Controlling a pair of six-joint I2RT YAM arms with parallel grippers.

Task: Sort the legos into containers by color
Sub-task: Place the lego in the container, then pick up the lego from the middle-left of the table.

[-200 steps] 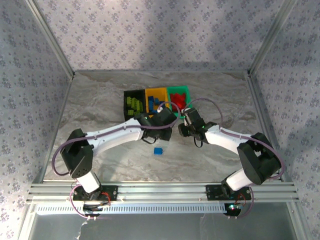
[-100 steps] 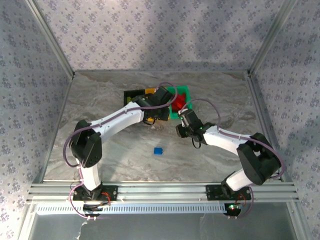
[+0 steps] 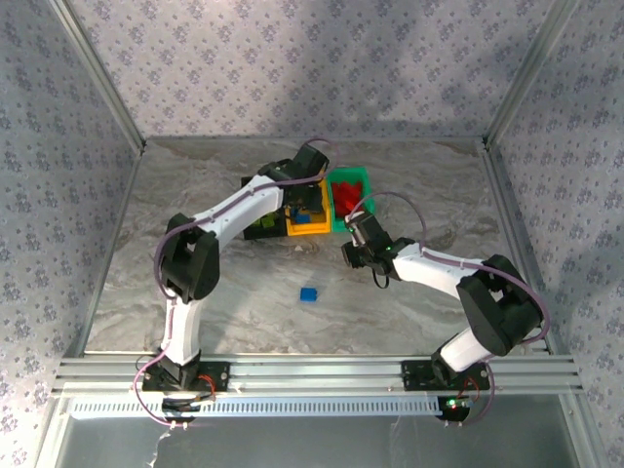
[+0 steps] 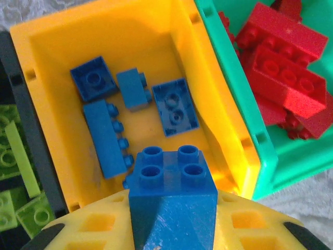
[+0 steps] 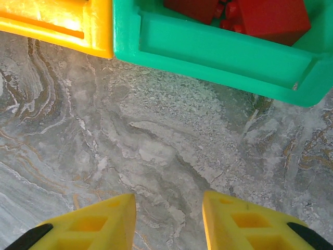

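Observation:
The orange-yellow container under the held blue lego has only blue legos inside (image 4: 105, 138), so my left gripper should keep going over the container's bottom (image 4: 139, 125) and let go there.
My left gripper (image 4: 173, 213) is shut on a blue four-stud lego (image 4: 171, 177) and hangs over the near end of the orange-yellow container (image 4: 151, 52). Several blue legos (image 4: 104, 135) lie flat on its floor. In the top view the left gripper (image 3: 305, 198) is above that same orange-yellow container (image 3: 308, 230). The green container (image 4: 239, 109) to its right holds red legos (image 4: 283, 73). The black container (image 4: 31, 135) on the left holds lime legos (image 4: 15, 156). My right gripper (image 5: 169, 219) stands open over bare table, just short of the green container (image 5: 218, 52).
One loose blue lego (image 3: 309, 293) lies on the marble table in front of the containers, between the two arms. The right gripper (image 3: 357, 237) sits close to the green container's (image 3: 363, 175) near wall. Aluminium posts and patterned walls enclose the table.
The left arm has swung from the table's middle back and up over the containers, carrying the blue lego. The right gripper has shifted slightly left.

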